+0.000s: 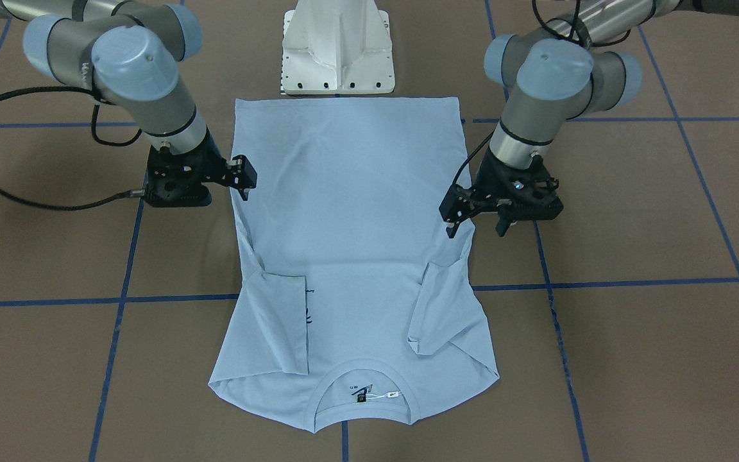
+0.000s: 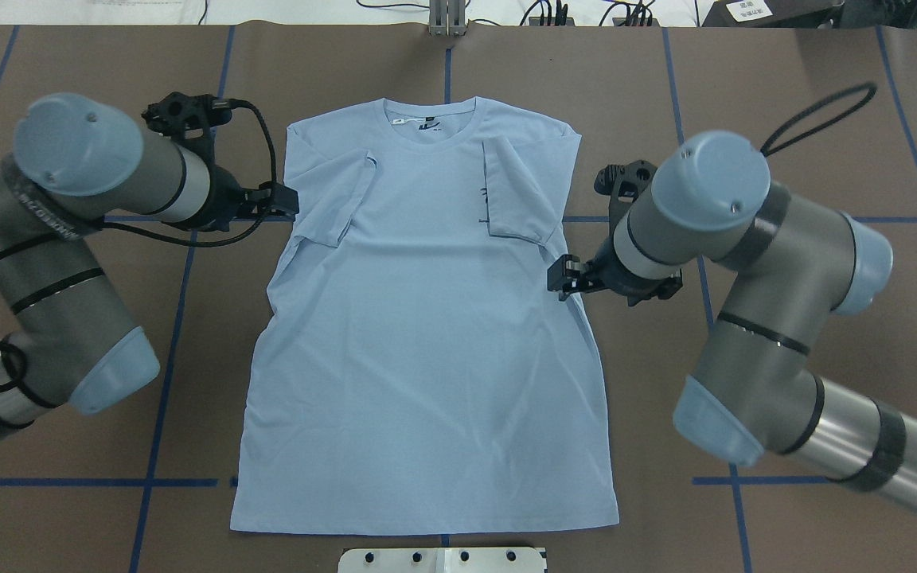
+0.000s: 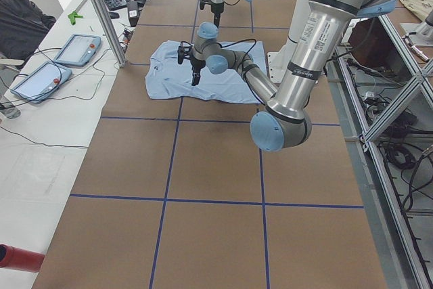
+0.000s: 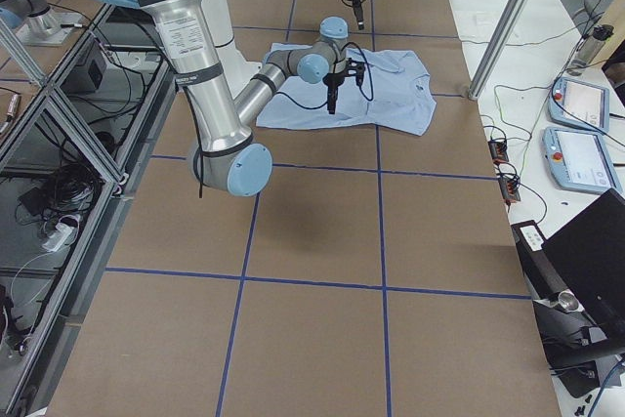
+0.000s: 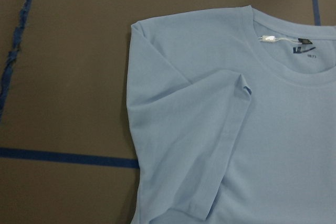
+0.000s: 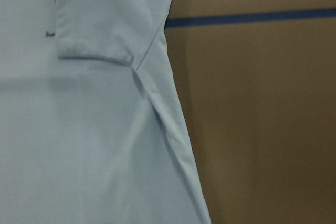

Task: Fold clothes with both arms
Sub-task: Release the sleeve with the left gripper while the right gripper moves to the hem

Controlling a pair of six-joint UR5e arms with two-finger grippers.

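The robot's right gripper keeps going along the T-shirt's side edge and closes on the hem corner, as both sleeves lie folded flat on the chest.
The pale blue T-shirt lies flat, face up, with its collar far from the robot. Both sleeves are folded inward onto the chest: one on my left side, the other covering part of the dark print. My left gripper hovers just outside the shirt's left edge, near the shoulder. My right gripper hovers beside the right edge, below the folded sleeve. Both point down, look open and hold nothing. The wrist views show cloth and table, no fingers.
The white pedestal base stands at the shirt's hem. Blue tape lines cross the brown table. A black cable loops beside my right arm. Tablets and a metal post stand beside the brown table.
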